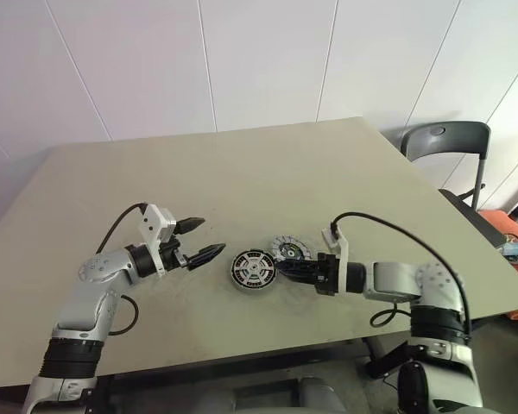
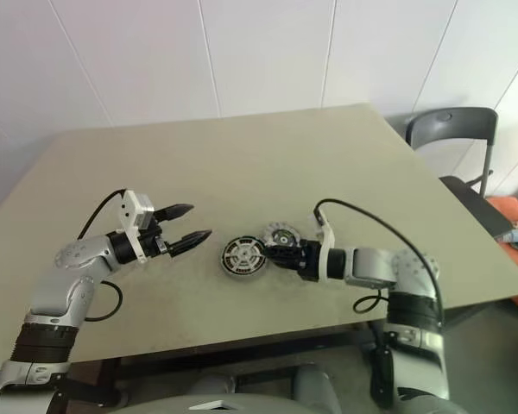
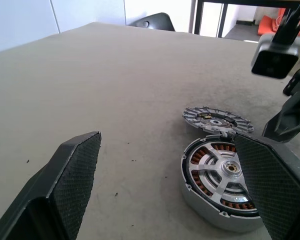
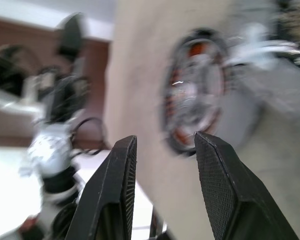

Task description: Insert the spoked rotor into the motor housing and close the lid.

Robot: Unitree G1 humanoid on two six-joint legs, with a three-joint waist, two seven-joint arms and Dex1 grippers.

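The lid [image 1: 291, 247] is lying with its notched, detailed side [image 1: 289, 251] facing up. So I should expect a smooth grey outer side to be hidden underneath when I flip it over.
The motor housing [image 1: 252, 268] lies flat near the table's front middle. In the left wrist view, the spoked rotor [image 3: 225, 172] sits inside it, with copper windings showing between its silver spokes. The lid [image 1: 288, 249], a grey notched disc, lies flat on the table just behind and to the right of the housing, touching or nearly touching it. My left gripper [image 1: 212, 235] hovers open a short way left of the housing, pointing at it, and holds nothing. My right gripper [image 1: 278, 269] points left at the housing's right edge. Its fingers [image 4: 115, 190] are apart with nothing between them.
The beige table [image 1: 242, 172] stretches wide behind the parts. A dark chair [image 1: 445, 142] stands off the table's far right corner. Orange clutter [image 1: 511, 235] lies beyond the right edge.
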